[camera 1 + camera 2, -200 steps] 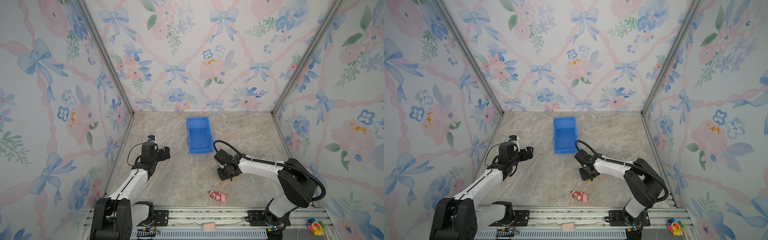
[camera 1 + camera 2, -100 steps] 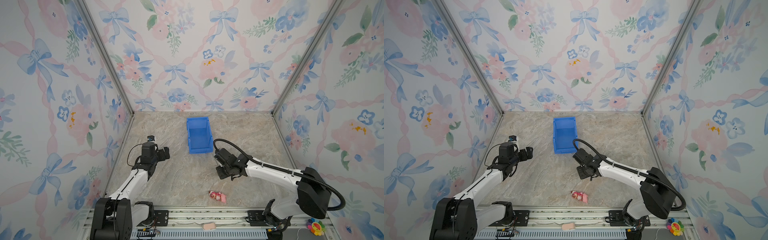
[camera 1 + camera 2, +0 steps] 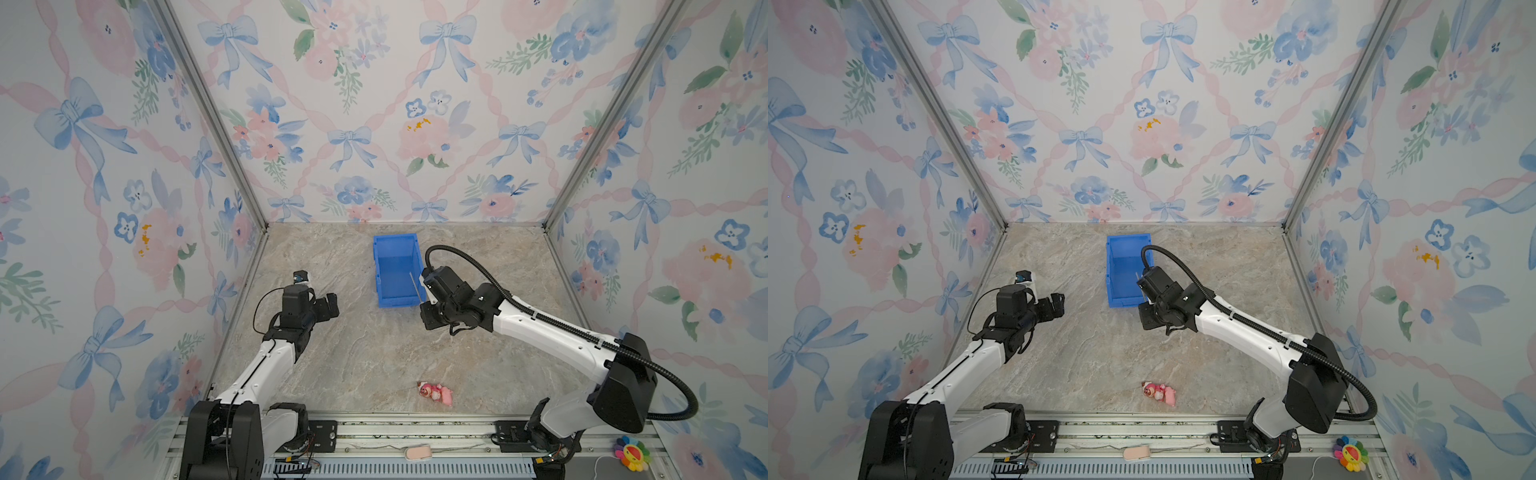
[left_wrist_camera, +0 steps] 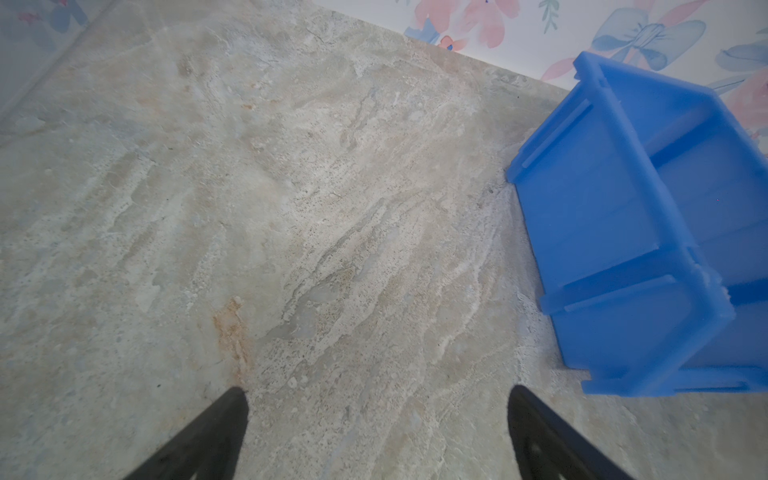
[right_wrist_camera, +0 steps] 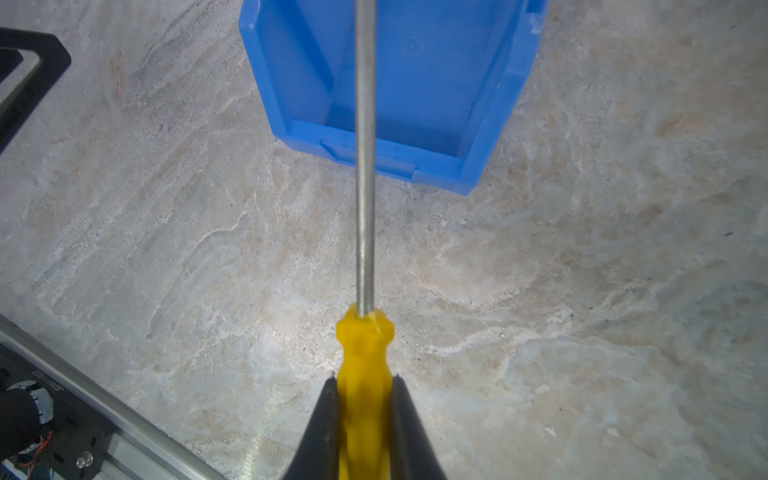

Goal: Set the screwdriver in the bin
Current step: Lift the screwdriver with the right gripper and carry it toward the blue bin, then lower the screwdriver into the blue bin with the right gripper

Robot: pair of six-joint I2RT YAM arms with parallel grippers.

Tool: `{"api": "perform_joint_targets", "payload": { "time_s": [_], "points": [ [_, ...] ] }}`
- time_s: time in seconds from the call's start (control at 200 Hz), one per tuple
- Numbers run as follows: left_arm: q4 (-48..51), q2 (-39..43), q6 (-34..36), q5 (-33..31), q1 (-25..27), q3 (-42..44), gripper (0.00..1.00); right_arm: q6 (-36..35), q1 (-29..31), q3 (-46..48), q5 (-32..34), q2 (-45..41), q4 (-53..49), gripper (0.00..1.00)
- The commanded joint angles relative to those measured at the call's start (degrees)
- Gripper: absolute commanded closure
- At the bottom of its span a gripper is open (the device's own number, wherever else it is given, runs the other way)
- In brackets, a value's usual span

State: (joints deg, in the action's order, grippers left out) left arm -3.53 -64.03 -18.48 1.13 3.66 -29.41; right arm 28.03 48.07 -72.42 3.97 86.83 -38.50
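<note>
The screwdriver (image 5: pixel 365 200) points lengthwise over the empty blue bin, so my right gripper should keep going past the bin's front edge and let it go near the bin's bottom (image 3: pixel 395 281).
My right gripper (image 5: pixel 365 380) is shut on the yellow handle of the screwdriver (image 5: pixel 364 353). The thin grey shaft reaches out over the low front lip of the blue bin (image 5: pixel 395 160). In both top views the right gripper (image 3: pixel 427 306) hangs just at the near right corner of the bin (image 3: pixel 377 270) (image 3: pixel 1109 270), and the screwdriver's shaft (image 3: pixel 417 286) slants over the bin's right side. Only bare blue floor shows inside the bin. My left gripper (image 3: pixel 332 305) (image 4: pixel 376 395) stands open over bare table, left of the bin (image 4: pixel 582 208).
A small pink doll (image 3: pixel 434 390) (image 3: pixel 1158 391) lies near the table's front edge. Floral walls close the table on three sides. A metal rail (image 3: pixel 415 424) runs along the front, with a colourful flower toy (image 3: pixel 631 453) at its right end.
My right arm has carried the screwdriver up off the table and towards the bin's near right corner. The left arm has stayed still.
</note>
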Motion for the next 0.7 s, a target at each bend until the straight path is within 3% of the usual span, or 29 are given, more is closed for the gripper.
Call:
{"api": "perform_joint_targets", "payload": {
  "time_s": [0.0, 0.375, 0.695],
  "points": [
    [-1.2, 1.7, 0.1, 0.8, -0.2, 1.1, 0.02, 3.5, -1.6, -3.5, -1.4, 2.5, 0.3, 0.92],
    [-3.0, 4.7, -0.2, 1.3, -0.3, 2.5, 0.02, 9.6, -5.1, -11.9, -7.8, 14.6, 11.0, 0.92],
    [-3.6, 5.8, -0.8, 0.6, -0.2, 3.0, 0.02, 10.3, -6.2, -18.7, -6.6, 23.2, 12.1, 0.92]
  ]
}}
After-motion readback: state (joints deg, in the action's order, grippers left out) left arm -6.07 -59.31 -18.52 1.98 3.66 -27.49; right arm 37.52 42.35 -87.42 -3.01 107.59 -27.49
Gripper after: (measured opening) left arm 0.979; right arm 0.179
